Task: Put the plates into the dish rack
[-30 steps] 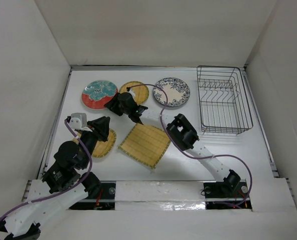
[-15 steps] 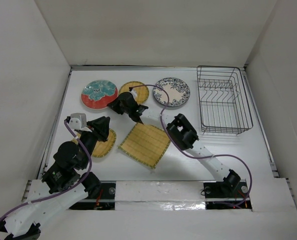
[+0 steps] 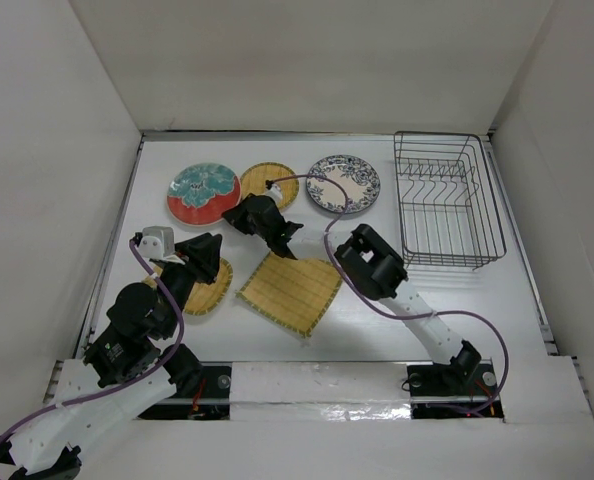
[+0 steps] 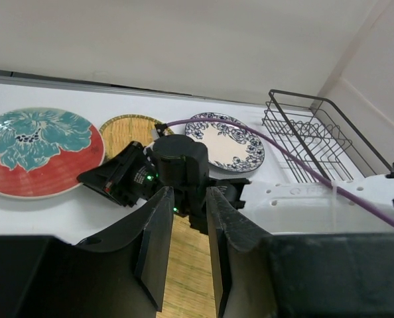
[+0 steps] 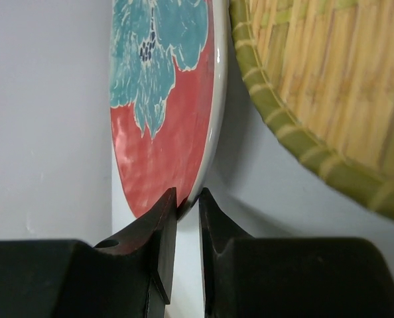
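My right gripper has the teal-patterned plate's rim (image 5: pixel 194 193) too shallow between its fingers. Next, I open them and reach further onto the plate (image 5: pixel 185 167) before I lift it.
My right gripper (image 3: pixel 236 212) (image 5: pixel 187 196) is shut on the near rim of the teal-patterned red-edged plate (image 3: pixel 202 189) (image 5: pixel 164 99) at the back left of the table. A round bamboo disc (image 3: pixel 268 180) (image 5: pixel 329 86) lies right beside it. The white-and-blue floral plate (image 3: pixel 344 183) (image 4: pixel 231 144) lies further right. The square woven mat (image 3: pixel 291 290) (image 4: pixel 187 265) lies mid-table. My left gripper (image 3: pixel 208 262) (image 4: pixel 189 199) is open and empty, hovering over the second bamboo disc (image 3: pixel 210 291). The black wire dish rack (image 3: pixel 447 200) (image 4: pixel 316 129) stands at the back right, with nothing in it.
White walls close in the table on the left, back and right. The right arm (image 3: pixel 372 265) stretches across the table's middle above the mat's far corner, and its purple cable (image 4: pixel 296 159) loops over the floral plate.
My right gripper has pulled back to the right, and the teal plate has slid a little right with it. The left arm has not moved.
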